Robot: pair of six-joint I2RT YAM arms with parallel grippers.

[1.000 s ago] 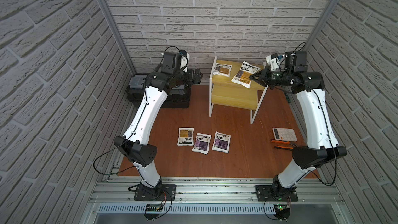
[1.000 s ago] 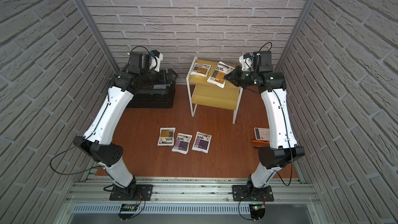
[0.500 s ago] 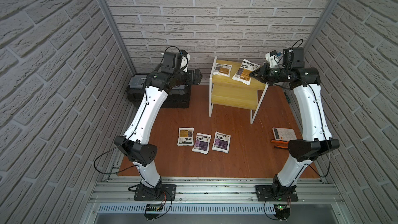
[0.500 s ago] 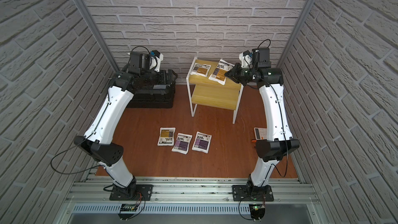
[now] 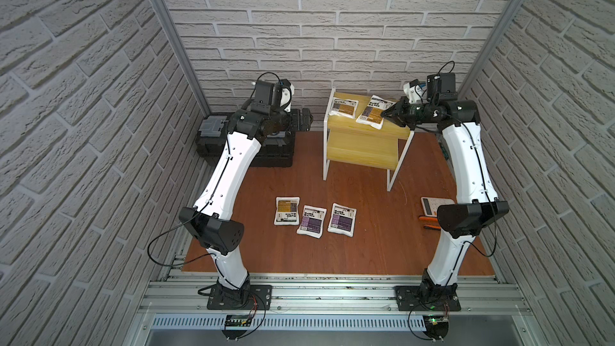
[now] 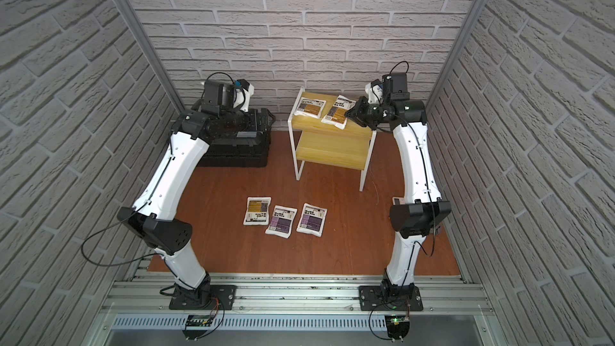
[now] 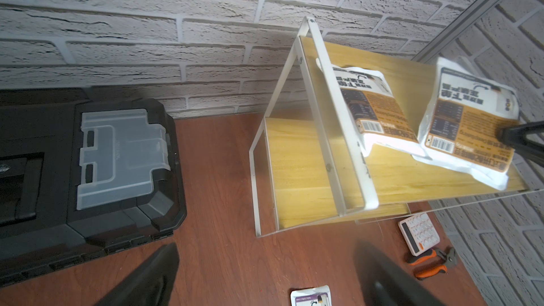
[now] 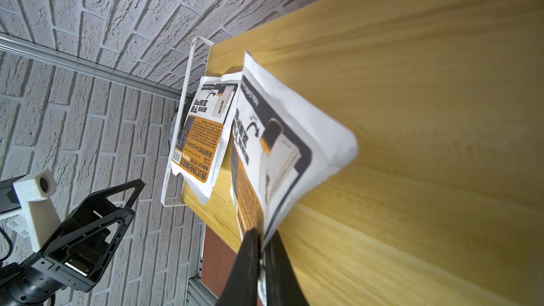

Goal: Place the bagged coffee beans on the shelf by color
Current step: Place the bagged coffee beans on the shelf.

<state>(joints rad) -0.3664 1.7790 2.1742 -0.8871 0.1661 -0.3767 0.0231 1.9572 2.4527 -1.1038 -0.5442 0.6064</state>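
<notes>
The held yellow bag (image 5: 372, 111) faces up over the shelf's top board (image 5: 362, 102), next to the other yellow bag, so my right gripper should keep lowering it until it lies flat.
The shelf (image 5: 396, 132) stands at the back, with two mustard-yellow bagged coffee beans on its top board (image 6: 357, 128). One lies at the left (image 5: 343, 108). The other (image 5: 373, 116) lies beside it, and my right gripper (image 5: 384, 114) is shut on its right edge, the jaws pinching the white seam (image 8: 262, 239). One yellow bag (image 5: 287, 211) and two purple bags (image 5: 311, 221) (image 5: 341, 219) lie in a row on the floor. My left gripper (image 7: 266, 248) hangs open above the floor between the toolbox and the shelf, holding nothing.
A black toolbox (image 5: 213, 131) with a grey latch sits at the back left, under my left arm. A white calculator (image 5: 431, 206) and orange-handled pliers (image 7: 429, 263) lie by the right arm's elbow. The shelf's lower board (image 5: 362, 151) is bare.
The right arm's elbow has drawn back and up, and the held yellow bag has settled onto the top board beside the other one. The left arm has not moved.
</notes>
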